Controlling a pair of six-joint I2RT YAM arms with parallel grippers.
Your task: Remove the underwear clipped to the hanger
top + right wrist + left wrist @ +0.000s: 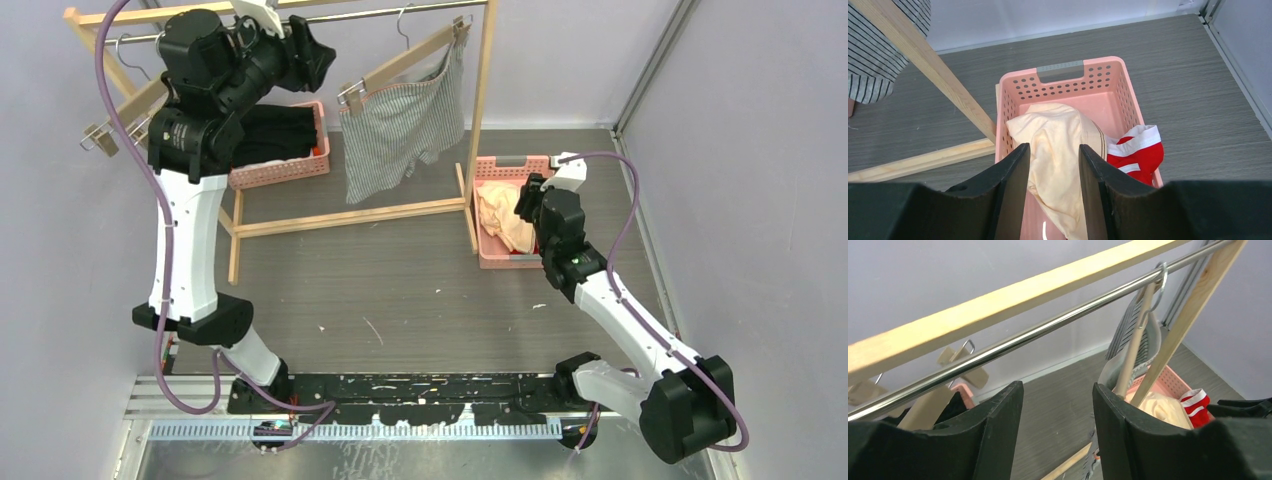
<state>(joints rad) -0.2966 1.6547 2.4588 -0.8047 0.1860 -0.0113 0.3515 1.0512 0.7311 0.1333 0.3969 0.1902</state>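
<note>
The wooden hanger's near arm (pixel 366 86) is clear of the empty hangers and edge-on to my open fingers. My left gripper should go on before it closes around that arm (pixel 1129 365).
The grey striped underwear (pixel 400 130) hangs clipped to a wooden hanger (pixel 405 62) on the rack's metal rail; it also shows in the left wrist view (pixel 1133 335) and at the edge of the right wrist view (pixel 873 60). The cream underwear (pixel 1058 130) and the red underwear (pixel 1140 152) lie in a pink basket (pixel 1063 72) on the right. My left gripper (pixel 322 58) is open and empty, up by the rail (pixel 1048 325), left of the hanger. My right gripper (pixel 1053 147) is open, just above the cream underwear (pixel 500 220).
The wooden rack frame has a post (pixel 480 110) beside the right basket and a floor bar (pixel 350 217). A second pink basket (pixel 318 160) with folded black clothes stands behind the left arm. Empty wooden hangers (pixel 130 105) hang at the rail's left end.
</note>
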